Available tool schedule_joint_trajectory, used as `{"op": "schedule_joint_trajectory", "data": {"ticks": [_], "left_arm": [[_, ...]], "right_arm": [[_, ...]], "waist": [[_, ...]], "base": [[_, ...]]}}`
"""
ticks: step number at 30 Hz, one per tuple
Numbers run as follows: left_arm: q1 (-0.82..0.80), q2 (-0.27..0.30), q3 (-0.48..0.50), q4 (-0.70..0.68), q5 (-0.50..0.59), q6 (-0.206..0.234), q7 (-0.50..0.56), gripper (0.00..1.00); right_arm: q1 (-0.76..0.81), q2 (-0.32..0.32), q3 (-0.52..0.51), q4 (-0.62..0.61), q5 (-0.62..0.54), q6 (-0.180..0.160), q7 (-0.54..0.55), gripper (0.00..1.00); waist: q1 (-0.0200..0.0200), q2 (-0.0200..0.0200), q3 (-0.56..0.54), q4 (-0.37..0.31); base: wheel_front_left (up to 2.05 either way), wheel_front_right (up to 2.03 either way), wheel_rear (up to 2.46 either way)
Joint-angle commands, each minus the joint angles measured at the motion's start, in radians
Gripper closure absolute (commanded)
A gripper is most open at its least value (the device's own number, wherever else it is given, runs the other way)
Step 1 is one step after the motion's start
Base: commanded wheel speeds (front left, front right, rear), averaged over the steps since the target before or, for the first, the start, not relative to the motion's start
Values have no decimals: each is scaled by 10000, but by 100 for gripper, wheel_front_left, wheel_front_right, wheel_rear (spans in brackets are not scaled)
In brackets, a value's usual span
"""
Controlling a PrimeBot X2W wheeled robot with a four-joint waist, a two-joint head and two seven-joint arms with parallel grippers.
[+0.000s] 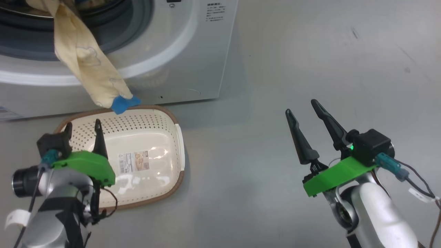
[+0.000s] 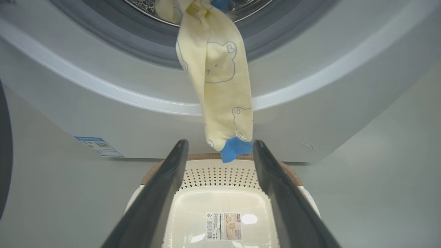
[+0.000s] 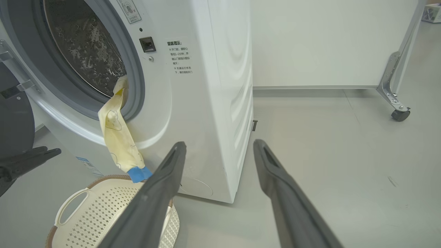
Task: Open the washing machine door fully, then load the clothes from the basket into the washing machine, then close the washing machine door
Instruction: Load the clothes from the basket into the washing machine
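I expect the clothes to crumple into a heap and stay inside when I push them into the drum, because the blue end hangs limp.
The washing machine stands with its round opening uncovered. Its black-rimmed door is swung out at the left edge of the right wrist view. The clothes, pale yellow with bear drawings and a blue trim, hang half out of the steel drum over the grey gasket. Their blue end dangles just above the far rim of the basket. The cream basket holds nothing but its label. My left gripper is open over the basket's left part, and the blue end hangs beyond its fingertips. My right gripper is open over bare floor to the right.
Grey floor stretches to the right of the washing machine. A white panel on a metal leg with a caster wheel stands at the back right. A blue label sticker sits low on the machine's front.
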Motion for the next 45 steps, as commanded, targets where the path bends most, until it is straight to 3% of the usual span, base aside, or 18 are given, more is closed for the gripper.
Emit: {"op": "schedule_joint_trajectory", "data": {"ticks": [1,7,15,25,26,27,28,29,35,45], "left_arm": [[-824,209,376,407,-130,-216,-2,0],[-2441,273,427,2416,-336,-872,-124,0],[-4302,632,509,4600,-424,-1434,-297,0],[-5854,942,393,6252,-380,-1779,-408,0],[-5968,970,385,6369,-387,-1809,-406,9],[-6070,993,377,6481,-396,-1840,-407,30],[-6158,1007,367,6589,-404,-1861,-409,78],[-6229,1007,368,6709,-425,-1871,-388,100],[-6469,853,356,7278,-580,-1940,-186,100],[-6925,525,-55,7545,-708,-2311,1360,100]], "right_arm": [[-391,-60,287,-339,150,16,-158,0],[-848,-60,485,-337,416,16,-295,0],[-1417,-60,815,-324,763,16,-366,0],[-1637,-60,964,-503,1067,16,-371,0],[-1637,-60,972,-504,1089,16,-371,0],[-1637,-60,979,-506,1105,16,-372,0],[-1635,-60,979,-502,1119,16,-372,0],[-1632,-60,978,-497,1131,16,-372,0],[-1570,-60,828,-505,1142,16,-372,0],[-1253,-60,458,-478,892,16,-373,0]], "waist": [[-2,0,557,-236],[-2,0,1442,-471],[-2,0,2351,-815],[-2,0,2828,-1177],[-2,0,2845,-1203],[-2,0,2857,-1222],[-2,0,2862,-1236],[-2,0,2864,-1246],[-2,0,2808,-1130],[-2,0,2369,-525]], "base": [[0,0,0],[0,0,0],[0,0,0],[0,0,0],[0,0,0],[0,0,0],[0,0,0],[0,0,0],[0,0,0],[0,0,0]]}}
